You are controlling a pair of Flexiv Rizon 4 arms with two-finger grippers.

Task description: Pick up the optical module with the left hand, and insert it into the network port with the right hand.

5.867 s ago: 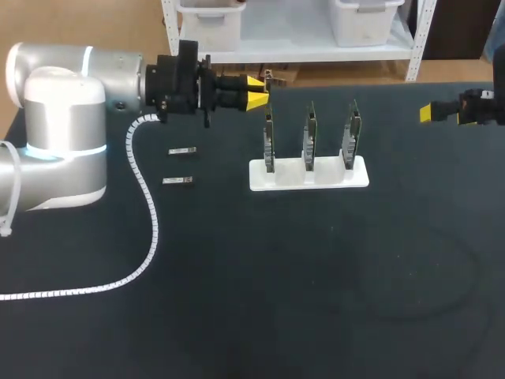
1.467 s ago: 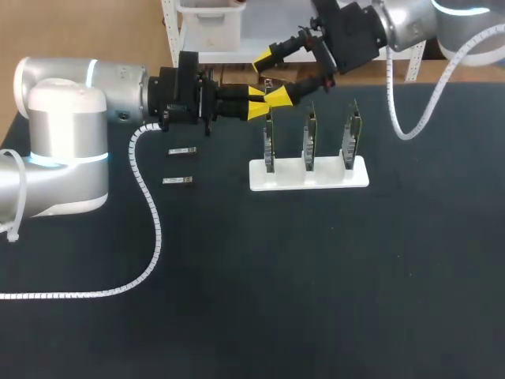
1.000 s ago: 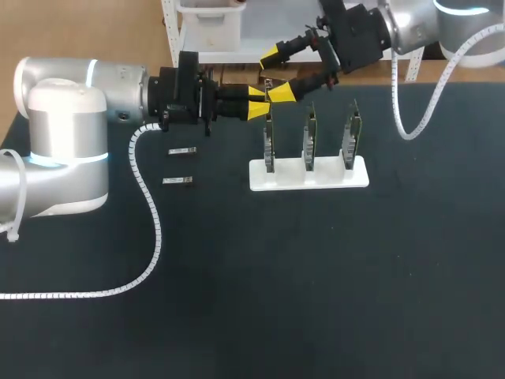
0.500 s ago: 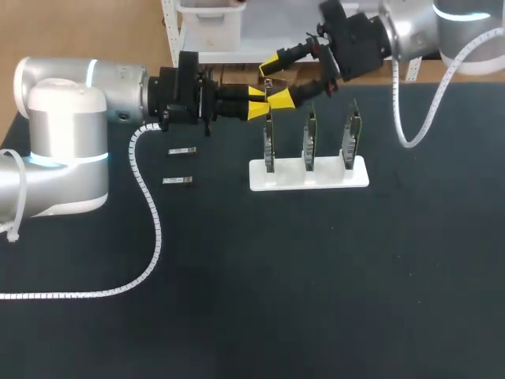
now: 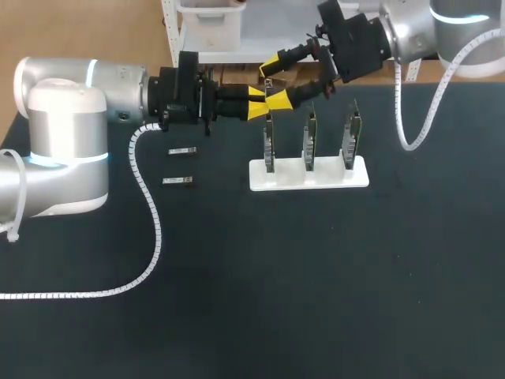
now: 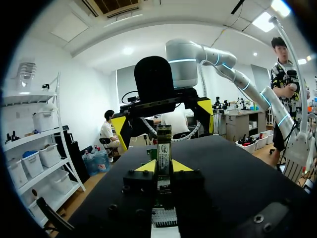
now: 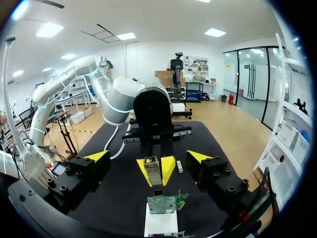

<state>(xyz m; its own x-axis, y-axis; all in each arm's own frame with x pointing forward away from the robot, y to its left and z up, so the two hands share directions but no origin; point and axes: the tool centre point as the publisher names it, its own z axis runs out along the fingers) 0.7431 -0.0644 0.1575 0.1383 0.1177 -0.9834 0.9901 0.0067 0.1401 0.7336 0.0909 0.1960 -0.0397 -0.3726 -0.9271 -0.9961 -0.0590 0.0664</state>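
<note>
My right gripper is about to close on the optical module that my left gripper holds. The port's dark opening faces up, so the optical module will slide in after the handover and stay there with its end sticking out.
My left gripper hovers over the table's far side, left of the boards, shut on a small metal optical module that sticks out past its tips. In the left wrist view the module stands between the yellow fingertips. My right gripper comes in from the far right and stands open, its fingers straddling the module's free end without touching it. The right wrist view has the module ahead of the right gripper. Three green port boards stand in a white holder.
Two spare modules lie on the black table left of the holder. A white spiral cable trails from the left arm across the table's left side. One board's top edge sits just under the right gripper.
The right gripper has risen a little and swung in from the far right around the module, still open. The left arm and its module have moved slightly toward the front.
</note>
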